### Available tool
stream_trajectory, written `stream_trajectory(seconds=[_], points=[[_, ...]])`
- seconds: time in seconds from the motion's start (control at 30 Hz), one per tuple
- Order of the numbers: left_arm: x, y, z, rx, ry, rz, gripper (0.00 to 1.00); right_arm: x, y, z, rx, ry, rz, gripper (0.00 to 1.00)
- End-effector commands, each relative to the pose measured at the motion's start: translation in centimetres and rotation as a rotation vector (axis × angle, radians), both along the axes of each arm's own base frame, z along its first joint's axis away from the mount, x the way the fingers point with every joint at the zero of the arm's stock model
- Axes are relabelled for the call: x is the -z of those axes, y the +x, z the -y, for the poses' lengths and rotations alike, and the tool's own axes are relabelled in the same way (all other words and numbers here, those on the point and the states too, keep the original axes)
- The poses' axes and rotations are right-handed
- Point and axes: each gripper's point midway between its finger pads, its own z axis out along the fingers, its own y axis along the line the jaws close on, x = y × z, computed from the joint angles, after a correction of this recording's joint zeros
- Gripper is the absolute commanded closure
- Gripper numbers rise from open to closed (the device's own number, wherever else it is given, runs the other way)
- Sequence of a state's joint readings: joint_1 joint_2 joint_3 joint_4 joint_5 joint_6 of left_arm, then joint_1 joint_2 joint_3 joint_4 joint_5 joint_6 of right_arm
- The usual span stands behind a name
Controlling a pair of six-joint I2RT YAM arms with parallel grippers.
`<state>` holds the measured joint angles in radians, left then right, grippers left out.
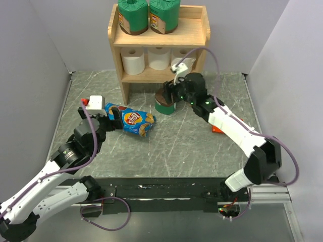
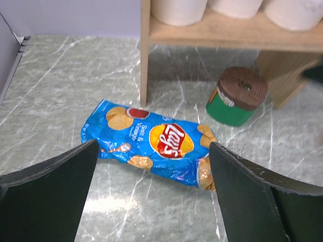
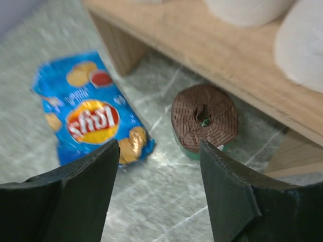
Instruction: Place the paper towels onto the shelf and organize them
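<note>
My right gripper should pull the green roll out to the open space in front (image 1: 169, 138) before lifting it, because the roll stands close beneath the shelf's lower board.
The light-wood shelf (image 1: 194, 26) stands at the back of the table. Two green-wrapped rolls (image 1: 133, 17) sit on its top board. Three white rolls (image 1: 134, 61) stand on the lower tier. A third green roll (image 1: 164, 104) with a brown top stands on the table in front of the shelf; it shows in the right wrist view (image 3: 204, 120) and the left wrist view (image 2: 237, 96). My right gripper (image 3: 159, 166) is open and empty, hovering just above and short of it. My left gripper (image 2: 151, 171) is open and empty near the chip bag.
A blue chip bag (image 1: 132, 120) lies on the table left of the green roll, also in the left wrist view (image 2: 151, 141). An orange flat package (image 1: 217, 129) lies partly hidden under the right arm. Grey walls enclose the table on three sides.
</note>
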<state>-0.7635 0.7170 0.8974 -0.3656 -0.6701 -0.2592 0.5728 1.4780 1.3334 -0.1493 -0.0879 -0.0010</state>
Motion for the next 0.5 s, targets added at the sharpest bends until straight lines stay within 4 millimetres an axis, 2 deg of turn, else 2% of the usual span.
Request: stream_trajectory(seconds=[0.0,0.03,0.07,0.1,0.17,0.23,0.37,0.4,0.47], points=[[-1.5,-0.1,-0.7,-0.032,-0.058,0.062,0.04,2.6,1.6,-0.9,-0.057,-0.147,0.056,0.29],[-1.4,-0.1,-0.8,-0.035,-0.057,0.062,0.03,3.3,1.6,-1.4,-0.075,-0.164,0.046,0.29],[-1.4,-0.1,-0.8,-0.037,-0.056,0.063,0.03,3.0,2.0,-1.7,-0.088,-0.184,0.062,0.28],[-1.4,-0.1,-0.8,-0.037,-0.055,0.062,0.04,4.8,2.3,-1.9,-0.095,-0.221,0.025,0.28],[-1.3,0.0,-0.8,-0.040,-0.052,0.058,0.04,5.3,3.2,-2.0,-0.079,-0.267,0.035,0.26],[-1.3,0.0,-0.7,-0.039,-0.050,0.054,0.04,7.1,3.9,-2.4,-0.083,-0.307,0.015,0.26],[-1.3,0.0,-0.7,-0.037,-0.051,0.056,0.04,8.2,4.9,-3.6,-0.102,-0.361,0.034,0.25],[-1.4,-0.1,-0.7,-0.034,-0.053,0.059,0.04,8.9,5.5,-3.3,-0.069,-0.388,0.030,0.25],[-1.3,0.0,-0.7,-0.032,-0.051,0.058,0.04,8.9,6.1,-3.3,-0.053,-0.406,0.040,0.25]])
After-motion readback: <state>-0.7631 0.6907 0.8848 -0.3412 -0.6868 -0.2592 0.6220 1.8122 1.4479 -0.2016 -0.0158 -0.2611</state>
